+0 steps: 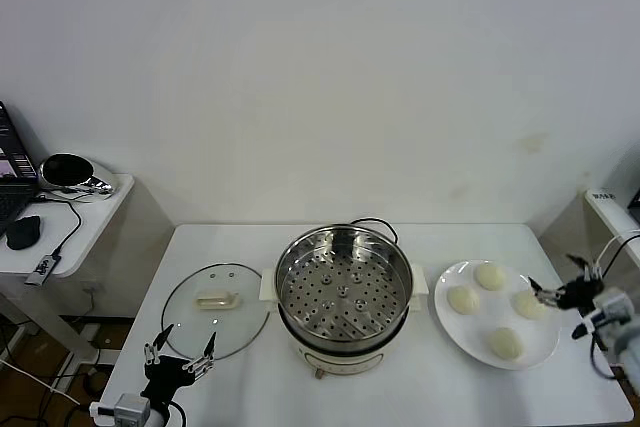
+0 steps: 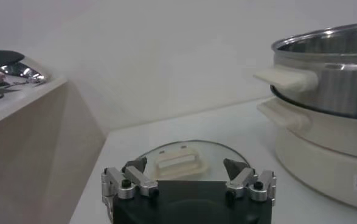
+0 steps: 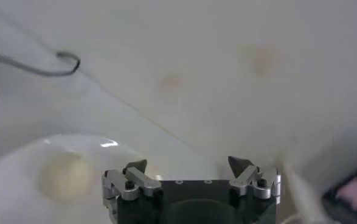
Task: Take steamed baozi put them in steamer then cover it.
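Note:
The back baozi (image 1: 489, 276) will come off by itself and keep its round shape when I lift it, because clear gaps (image 1: 508, 291) separate the baozi on the white plate.
The steamer (image 1: 343, 287) stands uncovered in the middle of the table, its perforated tray bare. Its cover (image 1: 215, 309), a glass lid with a cream handle, lies flat to its left. Several baozi rest on a white plate (image 1: 455, 332) to the right, among them one (image 1: 490, 275) at the back and one (image 1: 505, 343) at the front. My left gripper (image 1: 180, 349) hovers open just in front of the cover. In the left wrist view the left gripper (image 2: 186, 165) faces the cover's handle (image 2: 177, 163). My right gripper (image 1: 553, 282) is open at the plate's right edge, holding nothing. The right wrist view shows the right gripper (image 3: 188, 163) and one baozi (image 3: 65, 175).
A side table (image 1: 85, 222) at the far left carries a shiny silver-and-white object with a black oval face (image 1: 66, 169), a mouse and a laptop edge. The steamer's black cord (image 1: 372, 222) loops behind the pot. A white wall rises behind the table. The steamer's side handle (image 2: 286, 78) juts toward the cover.

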